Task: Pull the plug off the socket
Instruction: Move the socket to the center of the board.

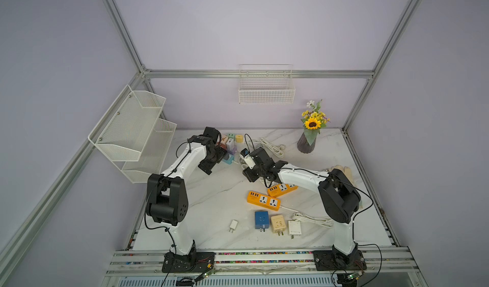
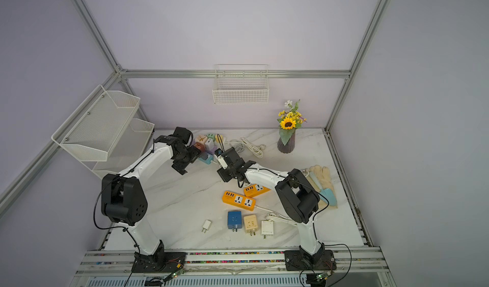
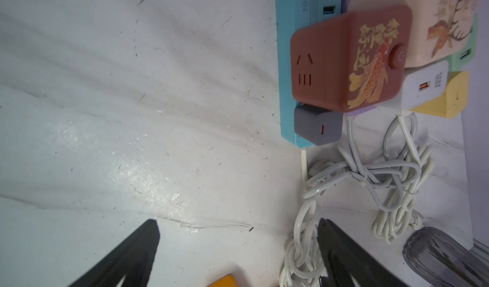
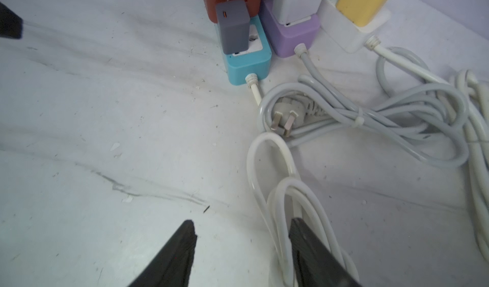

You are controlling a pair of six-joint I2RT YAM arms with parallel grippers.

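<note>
The light blue power strip is snug against the purple power strip, so my right gripper should first tug the light blue one away by its white cord (image 4: 279,208).
A grey plug (image 4: 234,26) stands in the end socket of a light blue power strip (image 4: 248,63) at the back of the table. A red cube adapter (image 3: 349,58) with gold fish art sits on the same blue strip (image 3: 288,61), right beside the grey plug (image 3: 317,125). My left gripper (image 3: 238,225) is open above bare tabletop, short of the strip, and holds nothing. My right gripper (image 4: 243,223) is also open, apart from the plug, with a white cord (image 4: 280,193) lying under and beside one finger. In both top views the two wrists hover near the cluster of strips (image 1: 230,143).
A purple strip (image 4: 291,37) and a white strip with a yellow plug (image 4: 362,0) lie next to the blue one. Coiled cables (image 4: 383,116) spread beside them. Orange strips (image 1: 263,200), loose adapters (image 1: 276,223), a vase (image 1: 307,143) and gloves (image 2: 321,177) stand elsewhere.
</note>
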